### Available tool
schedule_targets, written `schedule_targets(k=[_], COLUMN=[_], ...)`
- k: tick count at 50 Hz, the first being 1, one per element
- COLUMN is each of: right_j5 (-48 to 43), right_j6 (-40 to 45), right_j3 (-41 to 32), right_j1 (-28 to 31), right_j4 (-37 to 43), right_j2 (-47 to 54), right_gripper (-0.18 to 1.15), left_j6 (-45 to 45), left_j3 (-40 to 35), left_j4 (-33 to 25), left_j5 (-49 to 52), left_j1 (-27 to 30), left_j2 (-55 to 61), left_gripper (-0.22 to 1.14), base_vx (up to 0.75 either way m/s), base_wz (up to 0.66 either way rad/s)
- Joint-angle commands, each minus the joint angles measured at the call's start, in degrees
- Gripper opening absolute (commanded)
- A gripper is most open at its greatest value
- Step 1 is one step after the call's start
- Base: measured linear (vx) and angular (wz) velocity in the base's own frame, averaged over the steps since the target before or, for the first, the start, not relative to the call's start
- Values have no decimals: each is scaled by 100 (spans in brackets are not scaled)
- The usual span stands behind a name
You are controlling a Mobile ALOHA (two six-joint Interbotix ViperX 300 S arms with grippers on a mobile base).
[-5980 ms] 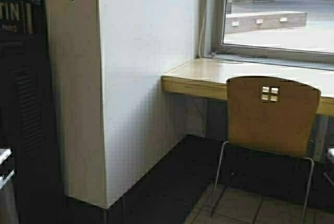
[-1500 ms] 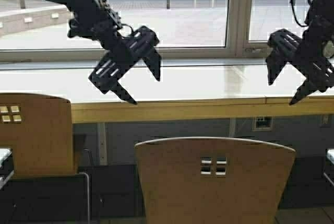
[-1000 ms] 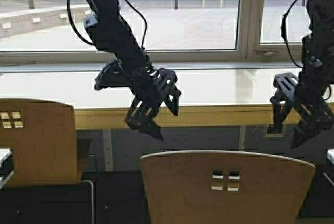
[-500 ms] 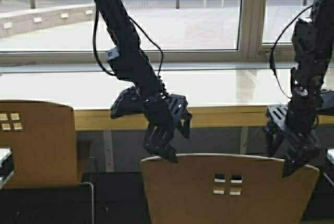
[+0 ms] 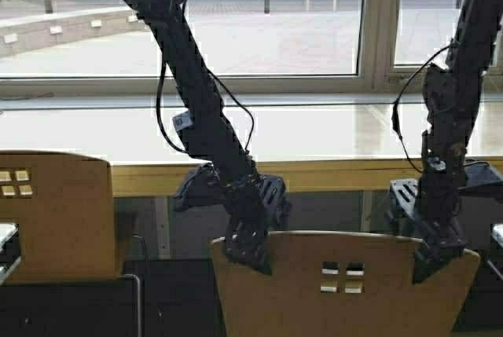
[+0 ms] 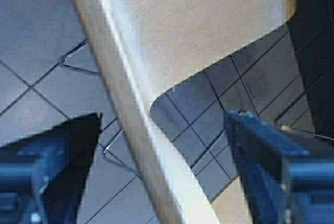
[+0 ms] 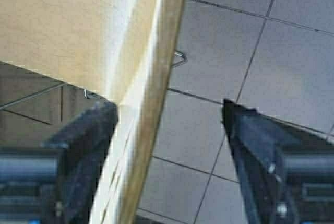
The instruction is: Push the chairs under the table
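I expect the chair before me (image 5: pixel 275 294) to stop with its back outside when I push, because the second chair's back (image 5: pixel 63 172) rises past the table's edge.
A tan plywood chair (image 5: pixel 346 286) with a cluster of small square holes stands in front of me, its back before the long pale table (image 5: pixel 314 137) under the window. My left gripper (image 5: pixel 250 252) is open and straddles the top edge of the chair back (image 6: pixel 151 130) near its left corner. My right gripper (image 5: pixel 432 254) is open and straddles the top edge (image 7: pixel 151 104) near the right corner. A second alike chair (image 5: pixel 51 211) stands at the left, close to the table.
A large window (image 5: pixel 259 23) runs behind the table. Grey tiled floor (image 7: pixel 250 51) lies under the chair. A pale object (image 5: pixel 6 235) sticks in at the left edge, another at the right edge (image 5: pixel 497 235).
The robot drove along the table from the wall corner to this chair. Both arms came down from above the table, and the open grippers now sit over the chair back's top edge.
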Motion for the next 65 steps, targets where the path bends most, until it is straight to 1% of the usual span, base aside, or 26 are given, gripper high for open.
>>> schedule_targets(k=[1, 7, 15, 18, 20, 24, 31, 33, 35, 38, 42, 47, 58, 65], right_j5=[-44, -79, -167, -202, -202, -185, -62, -53, -53, -62, -62, -97, -114, -132], right_j6=[-9, -18, -35, -35, -35, -35, -44, -44, -44, -44, -44, -53, -53, -70], right_j3=[-290, -527, -580, -580, -615, -642, -554, -510, -466, -396, -299, -246, -316, -580], right_j1=[9, 18, 18, 18, 18, 18, 18, 18, 18, 18, 18, 18, 18, 18], right_j4=[9, 9, -79, -185, -237, -272, -308, -308, -316, -343, -404, -466, -571, -791], right_j2=[229, 527, 606, 598, 598, 589, 580, 571, 545, 545, 510, 483, 510, 686], right_gripper=[94, 94, 92, 89, 84, 65, 14, 2, -5, -1, 6, 4, 4, 4], left_j6=[-18, -9, -9, -18, -18, -9, -9, -18, -9, -9, -9, -9, -9, -9], left_j3=[-246, -413, -475, -475, -475, -466, -396, -378, -360, -299, -211, -149, -229, -272], left_j4=[-105, -246, -343, -343, -343, -352, -352, -360, -378, -378, -387, -404, -413, -448], left_j5=[-9, -9, 0, 0, 0, 35, 220, 246, 290, 352, 422, 422, 413, 360], left_j1=[-9, 18, 44, 62, 79, 114, 132, 132, 132, 132, 97, 88, 88, 97], left_j2=[62, 264, 360, 369, 378, 369, 352, 343, 343, 334, 290, 290, 316, 325], left_gripper=[100, 100, 98, 93, 87, 68, 24, 13, 4, -1, 1, 4, 4, 4], base_vx=[0, 0, 0, 1, 1, 1, 1, 2, 2, 3, 4, 7, 12, 14], base_wz=[0, 0, 0, 0, 0, 0, 1, 2, 1, 0, 3, 6, 4, 2])
